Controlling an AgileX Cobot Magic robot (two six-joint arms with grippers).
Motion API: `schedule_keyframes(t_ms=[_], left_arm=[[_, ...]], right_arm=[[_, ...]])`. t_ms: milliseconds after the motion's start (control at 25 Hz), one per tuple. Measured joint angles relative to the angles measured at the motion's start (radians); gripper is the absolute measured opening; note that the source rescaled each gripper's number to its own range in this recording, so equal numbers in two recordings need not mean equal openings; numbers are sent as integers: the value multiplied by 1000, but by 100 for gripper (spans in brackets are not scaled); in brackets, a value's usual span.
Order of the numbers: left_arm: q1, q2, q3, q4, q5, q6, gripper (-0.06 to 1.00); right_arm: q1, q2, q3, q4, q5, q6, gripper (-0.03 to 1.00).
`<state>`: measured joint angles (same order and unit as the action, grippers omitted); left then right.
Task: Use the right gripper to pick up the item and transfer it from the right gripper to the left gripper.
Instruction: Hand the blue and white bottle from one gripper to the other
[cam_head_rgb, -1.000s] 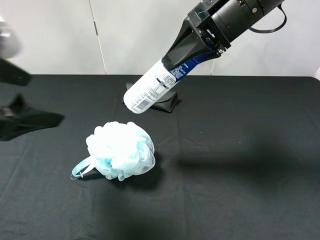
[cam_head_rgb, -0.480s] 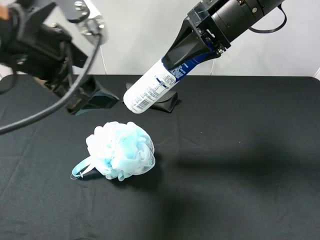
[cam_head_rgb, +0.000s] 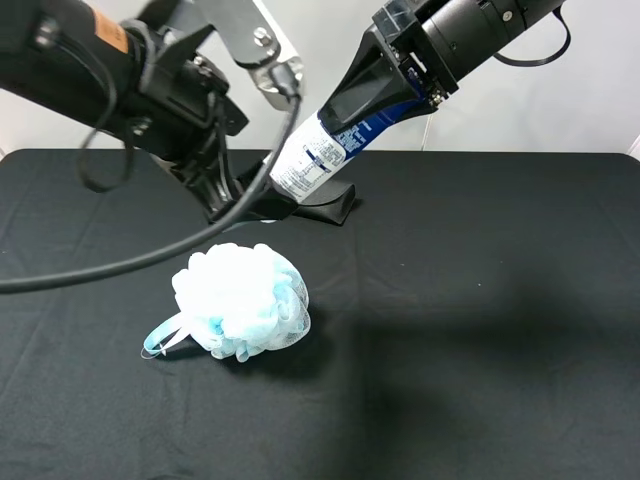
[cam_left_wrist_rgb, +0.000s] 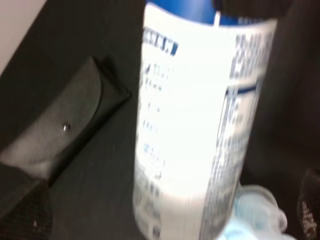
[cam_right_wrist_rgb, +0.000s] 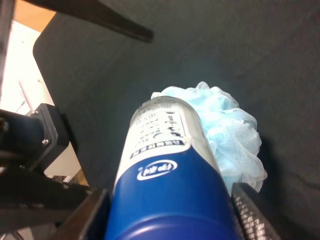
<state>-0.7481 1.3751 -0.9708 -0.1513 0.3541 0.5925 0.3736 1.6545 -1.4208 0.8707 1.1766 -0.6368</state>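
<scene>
My left gripper's fingers are open around the bottle's white lower end (cam_head_rgb: 292, 180), which stands clear between them. I should keep moving in until the fingers close on the white body (cam_head_rgb: 314, 157).
The bottle (cam_head_rgb: 318, 150), white with a blue label, hangs tilted in the air above the table's back. My right gripper (cam_head_rgb: 352, 112) is shut on its blue upper part, with its fingers on both sides in the right wrist view (cam_right_wrist_rgb: 170, 215). My left gripper (cam_head_rgb: 252, 197) has reached in from the left and is open around the bottle's white lower end. In the left wrist view the bottle is in the gap, with clear space between it and each finger. The bottle (cam_right_wrist_rgb: 165, 150) also shows in the right wrist view.
A fluffy light-blue bath sponge (cam_head_rgb: 240, 300) lies on the black table (cam_head_rgb: 480, 300) below the bottle. A flat black glasses case (cam_head_rgb: 335, 207) lies at the back, behind the bottle. The left arm's loose cable (cam_head_rgb: 150, 262) sags over the table's left side.
The left arm has swung in from the left, bringing its open gripper around the bottle's lower end. The right gripper has held the bottle still.
</scene>
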Motion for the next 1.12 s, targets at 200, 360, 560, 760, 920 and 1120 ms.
schedule_keyframes(t_ms=[200, 360, 560, 760, 920, 1120], left_arm=[[-6, 50, 0, 0, -48, 1, 96], [-6, 78, 0, -1, -82, 1, 96], [-6, 106, 0, -1, -98, 2, 96], [-6, 118, 0, -1, -124, 2, 96], [-6, 118, 0, -1, -135, 3, 91], [-6, 118, 0, -1, -138, 3, 85]], right_arm=[[0, 0, 0, 8, 0, 0, 0], [0, 0, 0, 29, 1, 0, 0], [0, 0, 0, 38, 4, 0, 0], [0, 0, 0, 44, 17, 0, 0], [0, 0, 0, 45, 26, 0, 0], [0, 0, 0, 45, 26, 0, 0]])
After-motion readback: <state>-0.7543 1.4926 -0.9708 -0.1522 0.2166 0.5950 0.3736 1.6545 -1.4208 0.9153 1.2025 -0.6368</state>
